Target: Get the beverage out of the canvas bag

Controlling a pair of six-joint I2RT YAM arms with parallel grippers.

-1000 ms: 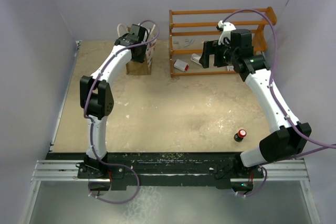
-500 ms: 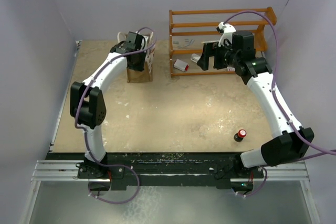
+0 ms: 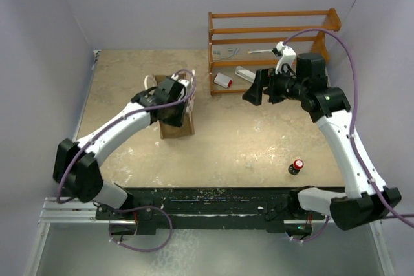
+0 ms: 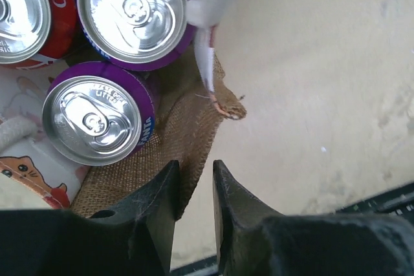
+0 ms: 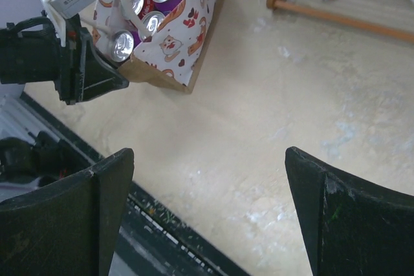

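Observation:
The canvas bag's opening (image 5: 143,10) is under my left gripper, so that gripper should pull the bag nearer and back away before my right gripper takes a purple can (image 5: 153,21).
The canvas bag (image 3: 176,126) stands upright left of the table's middle, tan burlap with white cartoon-print sides. In the left wrist view its burlap wall (image 4: 174,127) holds two purple cans (image 4: 92,121) and a red Coke can (image 4: 19,11), tops up. My left gripper (image 4: 195,179) is nearly closed, with the bag's burlap rim loose between its jaws; it sits at the bag's top (image 3: 176,109). My right gripper (image 5: 207,211) is wide open and empty, in the air right of the bag (image 5: 174,50), in front of the rack (image 3: 255,88).
A wooden rack (image 3: 272,50) stands at the back right with a small white and red box (image 3: 223,81) at its foot. A small red-capped bottle (image 3: 296,166) stands at the front right. The black front rail (image 5: 168,237) runs along the near edge.
My left arm has pulled the bag from the back, beside the rack, toward the front middle. My right gripper has moved slightly forward and up, still open.

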